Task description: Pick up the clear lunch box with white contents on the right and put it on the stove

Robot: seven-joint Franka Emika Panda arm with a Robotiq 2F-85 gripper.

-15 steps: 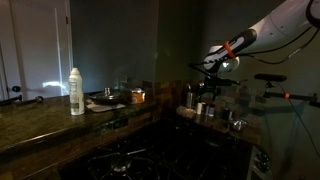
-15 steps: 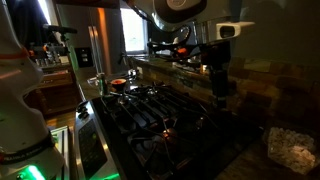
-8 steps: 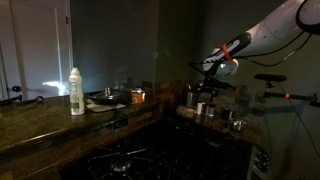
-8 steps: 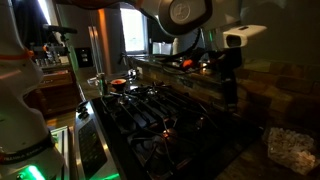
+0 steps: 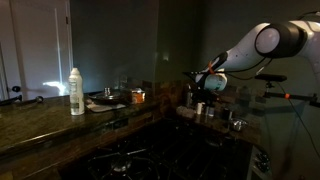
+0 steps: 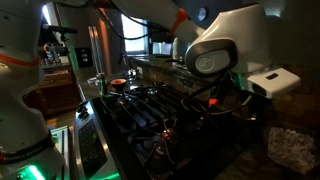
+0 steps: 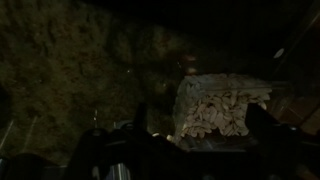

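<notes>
One side of the clear lunch box faces the gap between the gripper's open fingers, so the robot's gripper keeps going down and closes on that side.
The clear lunch box with whitish lumpy contents sits on the dark counter at the lower right, beside the stove. In the wrist view the clear lunch box lies just ahead, framed between my two dark fingers. My gripper is open and empty. It hangs a little above and left of the box in an exterior view, and also shows in an exterior view. The stove with black grates fills the middle, and its grates show dimly in an exterior view.
A tall white bottle and a small orange jar stand on the far counter. Metal cups stand under the arm. A brick backsplash rises behind the box. The speckled counter is dim.
The arm has swung across the stove toward the lunch box and come lower. The box has not moved.
</notes>
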